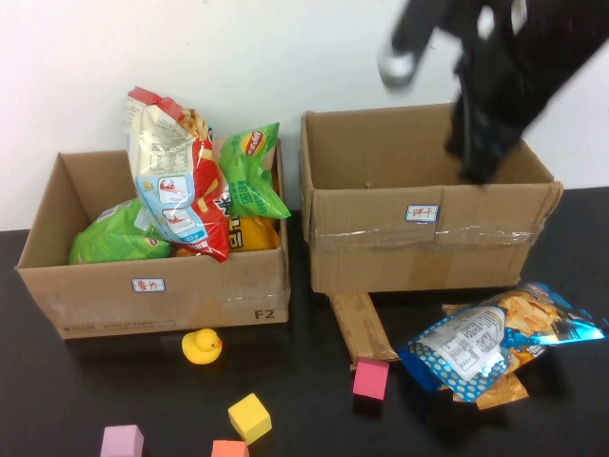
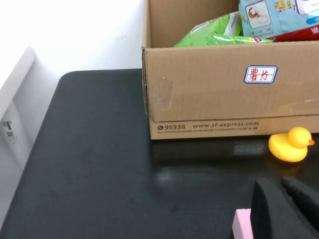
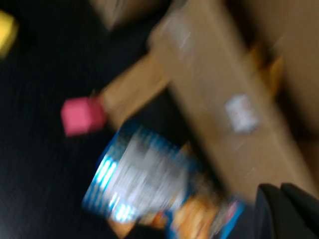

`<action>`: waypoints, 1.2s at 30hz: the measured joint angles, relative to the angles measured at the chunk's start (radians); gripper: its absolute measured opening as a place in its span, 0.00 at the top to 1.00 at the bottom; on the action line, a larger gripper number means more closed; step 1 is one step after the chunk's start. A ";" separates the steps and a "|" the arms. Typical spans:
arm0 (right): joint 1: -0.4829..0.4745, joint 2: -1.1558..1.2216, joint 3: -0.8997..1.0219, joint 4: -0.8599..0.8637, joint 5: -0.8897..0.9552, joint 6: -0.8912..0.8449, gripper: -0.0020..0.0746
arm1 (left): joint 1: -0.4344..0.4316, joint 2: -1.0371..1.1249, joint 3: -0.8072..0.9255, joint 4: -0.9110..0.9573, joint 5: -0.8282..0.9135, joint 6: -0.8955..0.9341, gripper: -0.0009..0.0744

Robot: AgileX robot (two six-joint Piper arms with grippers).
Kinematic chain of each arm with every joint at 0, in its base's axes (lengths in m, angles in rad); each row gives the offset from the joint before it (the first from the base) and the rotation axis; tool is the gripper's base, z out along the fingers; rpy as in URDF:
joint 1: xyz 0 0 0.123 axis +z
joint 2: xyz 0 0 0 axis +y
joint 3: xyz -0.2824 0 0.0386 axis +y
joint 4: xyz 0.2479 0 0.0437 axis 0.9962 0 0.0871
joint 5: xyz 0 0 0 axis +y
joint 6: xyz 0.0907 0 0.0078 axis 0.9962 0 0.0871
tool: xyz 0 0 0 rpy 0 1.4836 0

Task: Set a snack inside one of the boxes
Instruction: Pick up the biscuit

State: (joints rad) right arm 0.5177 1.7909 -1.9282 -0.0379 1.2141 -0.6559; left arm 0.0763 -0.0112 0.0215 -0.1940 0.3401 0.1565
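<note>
The blue snack bag [image 1: 474,343] lies on top of the orange packet [image 1: 503,391], open from above. My right gripper should go on moving toward the bag before its open fingers are on either side of it.
A blue snack bag [image 1: 495,345] lies on the black table in front of the right cardboard box [image 1: 428,243], which holds orange-yellow packets. It also shows in the right wrist view [image 3: 144,184], blurred. The left cardboard box [image 1: 152,286] holds a red-and-white bag [image 1: 176,186] and green bags [image 1: 252,171]. My right gripper [image 1: 473,169] hangs over the right box's open top, shut and empty; in its own view [image 3: 279,188] the fingers lie together. My left gripper [image 2: 281,185] is shut and empty, low over the table in front of the left box [image 2: 224,94]; it is out of the high view.
A yellow rubber duck [image 1: 202,346] sits in front of the left box. Pink [image 1: 371,378], yellow [image 1: 249,417], lilac [image 1: 122,441] and orange [image 1: 229,448] blocks lie at the table's front. A long brown snack packet [image 1: 362,328] lies by the pink block.
</note>
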 joint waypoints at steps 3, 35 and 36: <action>0.000 -0.034 0.169 -0.014 0.000 -0.031 0.97 | 0.000 0.000 0.000 0.000 0.000 0.000 0.99; -0.124 0.060 1.069 0.247 -0.843 0.396 0.21 | 0.000 0.000 0.000 -0.001 0.000 0.000 0.99; -0.125 0.073 1.069 0.249 -0.870 0.406 0.21 | 0.000 0.000 0.000 -0.001 0.000 0.000 0.99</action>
State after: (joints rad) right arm 0.3931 1.8638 -0.8595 0.2114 0.3442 -0.2500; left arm 0.0763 -0.0112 0.0215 -0.1954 0.3401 0.1565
